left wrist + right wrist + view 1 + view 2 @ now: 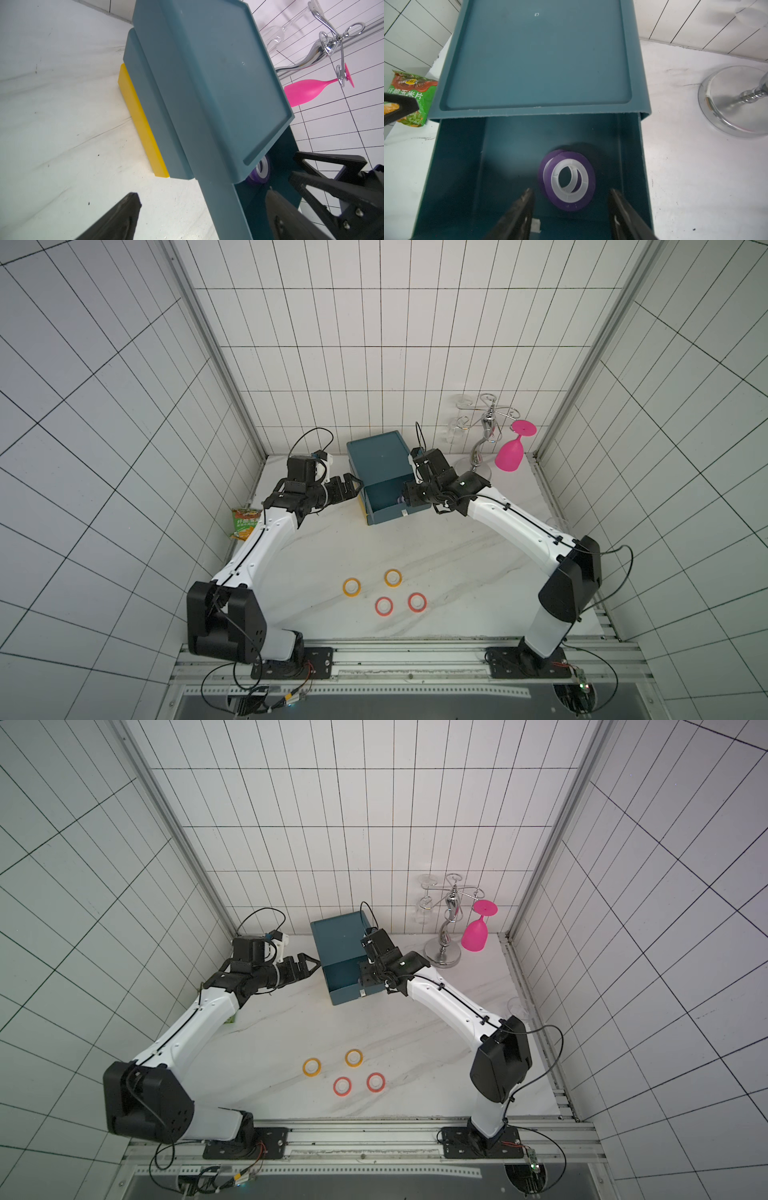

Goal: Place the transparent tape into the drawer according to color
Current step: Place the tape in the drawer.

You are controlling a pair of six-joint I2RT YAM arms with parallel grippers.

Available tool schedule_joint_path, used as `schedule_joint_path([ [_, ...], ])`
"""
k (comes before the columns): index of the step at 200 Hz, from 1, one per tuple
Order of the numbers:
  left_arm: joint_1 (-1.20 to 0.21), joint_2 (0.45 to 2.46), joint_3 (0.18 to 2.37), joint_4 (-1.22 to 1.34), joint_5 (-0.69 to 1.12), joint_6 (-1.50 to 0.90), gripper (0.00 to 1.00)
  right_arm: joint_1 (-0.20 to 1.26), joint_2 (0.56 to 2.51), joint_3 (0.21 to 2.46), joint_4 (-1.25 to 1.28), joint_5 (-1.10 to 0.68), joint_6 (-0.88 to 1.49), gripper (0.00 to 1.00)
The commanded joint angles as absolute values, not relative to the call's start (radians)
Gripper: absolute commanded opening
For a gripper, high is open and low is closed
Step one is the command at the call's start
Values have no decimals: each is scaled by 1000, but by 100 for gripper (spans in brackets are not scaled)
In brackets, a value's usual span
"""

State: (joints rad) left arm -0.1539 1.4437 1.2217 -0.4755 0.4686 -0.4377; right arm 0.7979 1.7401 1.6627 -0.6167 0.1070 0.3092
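Next, I clamp the chest's side edge (218, 150) with my left gripper while my right gripper closes the top drawer with the purple rolls (385, 494), because that drawer sticks out over the drawer below.
The dark teal drawer (376, 454) chest stands at the back of the table with its top drawer (452, 166) pulled out. Two purple transparent tape rolls (569, 180) lie overlapping inside it. My right gripper (571, 190) hovers open just above them, holding nothing. My left gripper (201, 192) is wide open at the drawer's left side, with the drawer's side wall (220, 199) showing between its fingers. Two orange-yellow rolls (351, 587) (392, 578) and two red rolls (384, 605) (417, 602) lie on the table near the front, as both top views show.
A silver glass rack (484, 439) with a pink goblet (511, 452) stands right of the chest. A green snack bag (245, 523) lies at the left wall. A clear glass (555, 524) sits by the right edge. A yellow strip (141, 124) runs along the chest's base.
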Motion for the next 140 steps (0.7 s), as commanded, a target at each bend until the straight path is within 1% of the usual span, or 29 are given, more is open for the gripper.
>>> schedule_joint_path([
  [1, -175, 1488, 1286, -456, 433, -428, 98, 792, 1641, 1618, -573, 89, 305, 66],
  [25, -188, 1534, 1335, -455, 419, -426, 97, 804, 1556, 1530, -547, 60, 323, 70],
  [50, -199, 1578, 1370, -458, 398, -422, 94, 817, 1470, 1430, -521, 21, 350, 73],
  [68, -202, 1602, 1388, -458, 380, -423, 90, 828, 1421, 1361, -503, -3, 371, 79],
  [87, -206, 1631, 1411, -457, 376, -429, 83, 837, 1385, 1292, -477, -25, 389, 84],
  [102, -209, 1649, 1426, -458, 376, -432, 75, 844, 1370, 1237, -445, -30, 394, 85],
  [121, -213, 1666, 1435, -459, 375, -432, 64, 845, 1377, 1190, -402, -45, 399, 83],
  [140, -215, 1675, 1432, -462, 374, -434, 60, 848, 1392, 1155, -345, -49, 402, 78],
])
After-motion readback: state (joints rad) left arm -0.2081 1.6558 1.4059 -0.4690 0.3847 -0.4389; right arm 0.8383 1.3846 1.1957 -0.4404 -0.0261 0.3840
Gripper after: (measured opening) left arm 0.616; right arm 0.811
